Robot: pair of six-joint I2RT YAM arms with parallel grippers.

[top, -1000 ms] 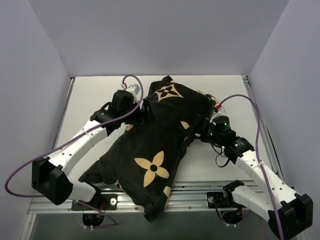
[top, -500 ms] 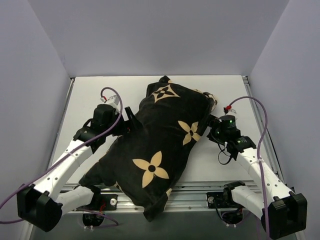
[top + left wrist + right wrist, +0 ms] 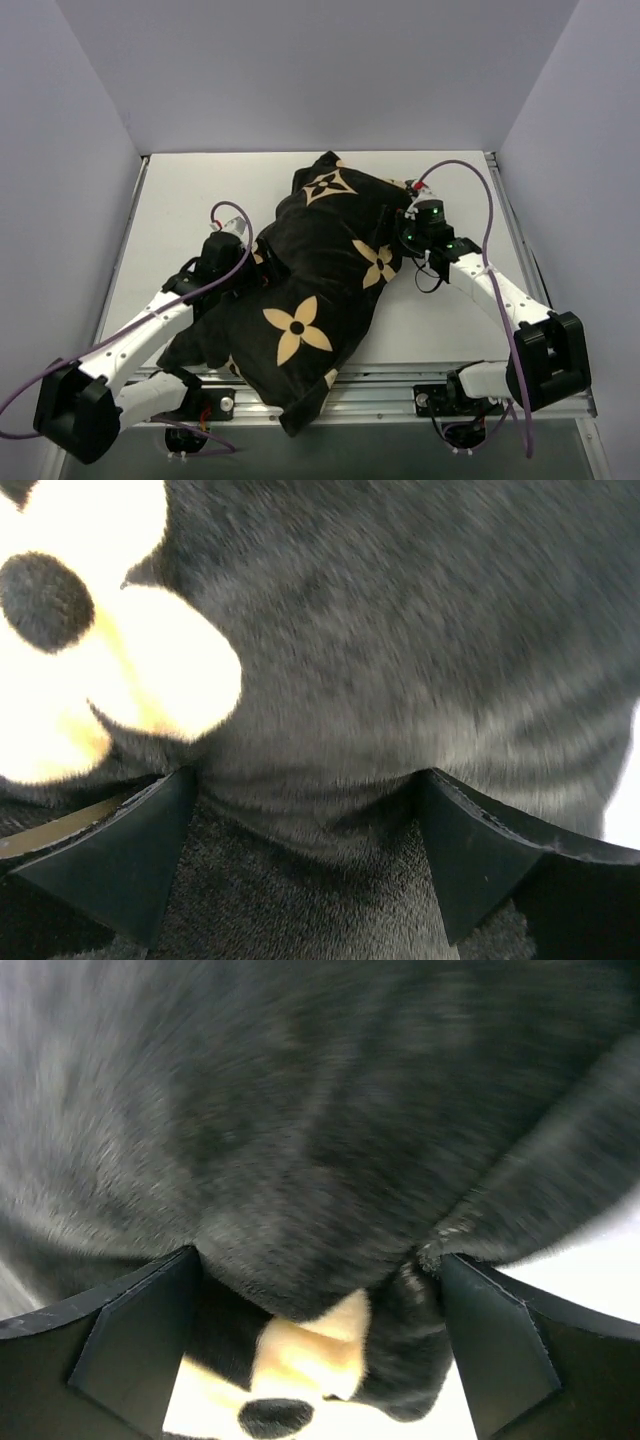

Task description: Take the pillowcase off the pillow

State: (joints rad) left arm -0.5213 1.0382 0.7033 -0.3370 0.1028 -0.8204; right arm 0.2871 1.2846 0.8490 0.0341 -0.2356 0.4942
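The pillowcase's lower corner (image 3: 302,411) is hanging over the near bar. Next, my left gripper swings that end of the pillowcase toward the table's far side (image 3: 205,185) before it removes the pillowcase.
The black pillowcase (image 3: 322,268) with tan flower motifs lies plump and diagonal across the table, from far centre to over the near edge. The white pillow is hidden inside it. My left gripper (image 3: 254,268) is pressed into the pillowcase's left side. In the left wrist view its jaws (image 3: 305,830) stand wide apart, with black fabric (image 3: 380,640) bulging between the fingertips (image 3: 130,850). My right gripper (image 3: 404,232) is at the far right edge of the pillowcase. In the right wrist view its jaws (image 3: 315,1320) stand wide apart, with a fold of fabric (image 3: 300,1110) between them.
The white table (image 3: 190,200) has grey walls on the left, back and right. A metal rail (image 3: 385,385) runs along the near edge, and the pillowcase's lower corner hangs over it. Purple cables loop above both arms.
The left gripper moved from the pillowcase's far left corner down to its middle left side. The right gripper drew out to the right, then moved in at the far right edge. The pillowcase shifted slightly.
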